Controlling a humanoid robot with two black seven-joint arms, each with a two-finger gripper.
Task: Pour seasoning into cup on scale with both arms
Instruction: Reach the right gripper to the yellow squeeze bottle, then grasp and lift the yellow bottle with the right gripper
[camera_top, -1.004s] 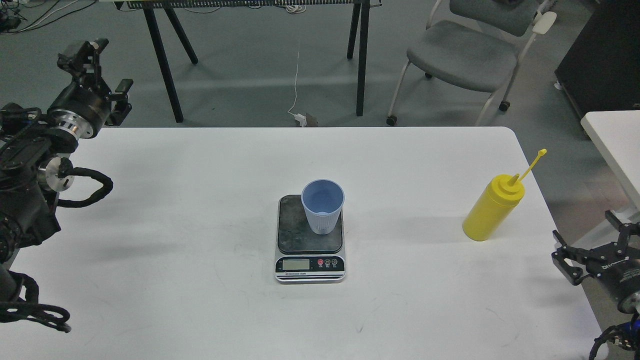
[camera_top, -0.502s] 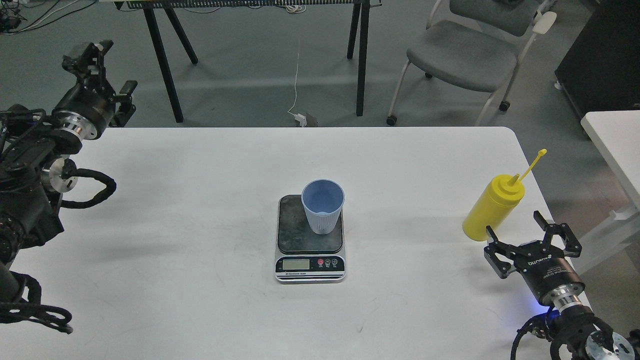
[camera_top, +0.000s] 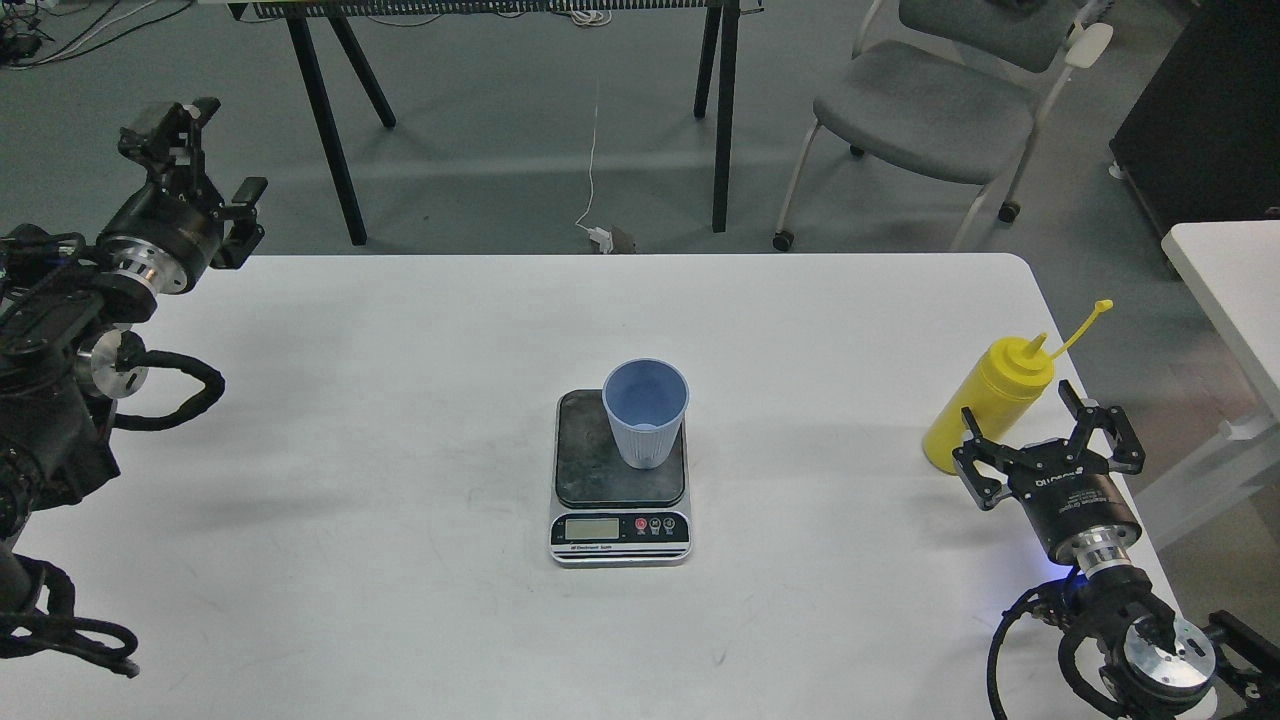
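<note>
My gripper is about to tip the yellow seasoning bottle. The cap strap (camera_top: 1083, 328) juts from the neck (camera_top: 1054, 355), so I expect it to turn with the bottle, clear of the nozzle.
The light-blue cup (camera_top: 645, 412) stands upright on the back right part of the scale's (camera_top: 620, 500) dark plate, mid-table. The yellow seasoning bottle (camera_top: 985, 405) stands near the table's right edge, its cap strap off the nozzle and pointing up-right. My right gripper (camera_top: 1040, 440) is open, right at the bottle's near side. Its left finger overlaps the bottle's base, and I cannot tell if it touches. My left gripper (camera_top: 205, 160) is open and empty, raised past the table's far left corner, far from the cup.
The white table (camera_top: 400, 600) ends just right of the bottle. A second white table (camera_top: 1230, 270) stands to the right. A grey chair (camera_top: 925, 120) and black table legs (camera_top: 325, 130) stand on the floor behind.
My right gripper has come in from the right edge, up and left to the bottle. The bottle's top has shifted slightly up and right. My left gripper has barely moved.
</note>
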